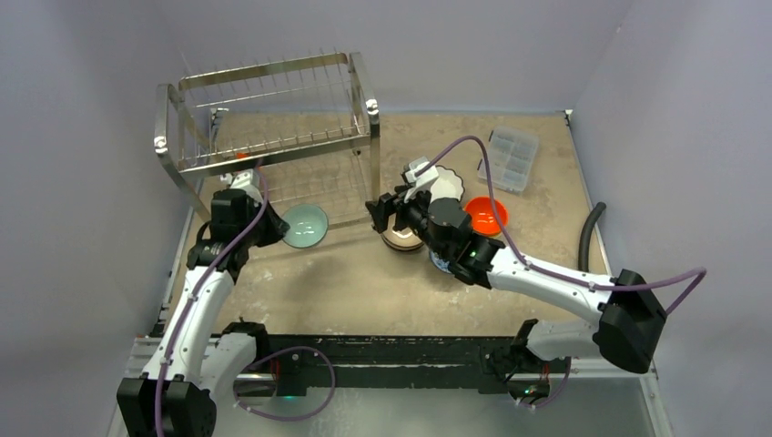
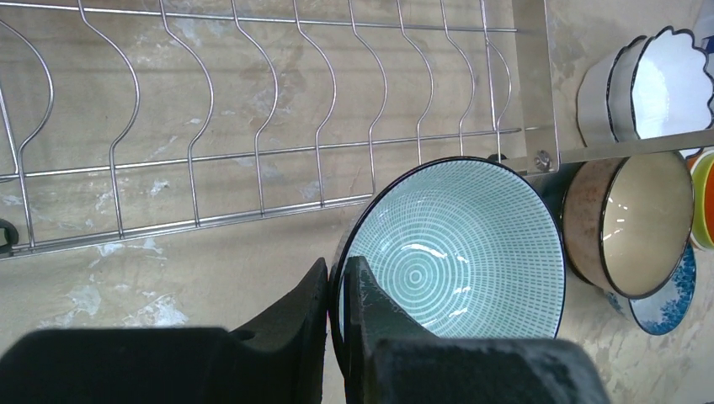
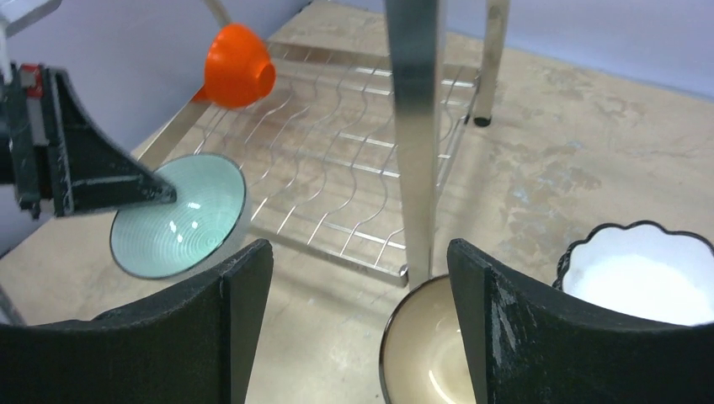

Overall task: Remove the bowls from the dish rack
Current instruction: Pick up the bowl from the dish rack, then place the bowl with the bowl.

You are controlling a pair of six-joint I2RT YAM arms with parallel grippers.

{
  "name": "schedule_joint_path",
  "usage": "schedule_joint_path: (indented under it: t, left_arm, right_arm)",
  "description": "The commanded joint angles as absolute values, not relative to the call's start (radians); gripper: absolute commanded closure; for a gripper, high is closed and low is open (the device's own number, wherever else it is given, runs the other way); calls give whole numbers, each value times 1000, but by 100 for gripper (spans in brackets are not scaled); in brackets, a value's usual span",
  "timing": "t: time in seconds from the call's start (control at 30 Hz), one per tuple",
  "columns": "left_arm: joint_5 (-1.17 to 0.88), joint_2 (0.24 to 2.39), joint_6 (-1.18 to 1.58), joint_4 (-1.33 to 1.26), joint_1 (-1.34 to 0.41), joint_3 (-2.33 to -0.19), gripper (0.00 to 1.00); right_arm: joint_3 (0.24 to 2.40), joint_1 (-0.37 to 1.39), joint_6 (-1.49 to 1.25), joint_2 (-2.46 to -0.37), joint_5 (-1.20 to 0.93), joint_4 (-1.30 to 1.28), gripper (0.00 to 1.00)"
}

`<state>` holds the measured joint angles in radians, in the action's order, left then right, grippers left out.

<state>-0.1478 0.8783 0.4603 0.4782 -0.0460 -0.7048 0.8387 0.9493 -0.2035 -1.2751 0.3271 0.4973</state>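
Note:
The robot's right gripper should back off before the left gripper brings the teal bowl, because the right gripper blocks the way over the tan bowl (image 1: 401, 239) to the blue-patterned bowl (image 1: 440, 262).
My left gripper (image 2: 337, 282) is shut on the rim of a teal bowl (image 2: 459, 248), which hangs tilted just in front of the dish rack (image 1: 273, 127) and also shows as the teal bowl (image 1: 305, 226) from above. An orange bowl (image 3: 238, 63) still stands on its side on the rack's lower tier (image 3: 337, 185). My right gripper (image 3: 358, 269) is open over the table with nothing between its fingers. Its right finger hangs above a tan bowl (image 3: 425, 353). Beside that stands a white scalloped bowl (image 3: 644, 273).
Unloaded bowls cluster right of the rack: white scalloped bowls (image 2: 665, 84), a blue-patterned bowl (image 2: 669, 299) and an orange bowl (image 1: 485, 216). A clear compartment box (image 1: 512, 159) lies at the back right. The rack's steel post (image 3: 417, 135) rises just beyond my right gripper.

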Motion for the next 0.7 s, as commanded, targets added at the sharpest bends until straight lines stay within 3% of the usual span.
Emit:
schedule_joint_path:
  t: [0.0, 0.33, 0.67]
  left_arm:
    - [-196, 829, 401, 383, -49, -766, 100]
    - [-227, 789, 555, 199, -48, -603, 100]
    - [-199, 757, 569, 211, -48, -572, 100]
  right_arm:
    - [876, 953, -221, -1261, 227, 380, 21]
    - [865, 947, -214, -1386, 346, 596, 25]
    - [904, 937, -184, -1547, 482, 763, 51]
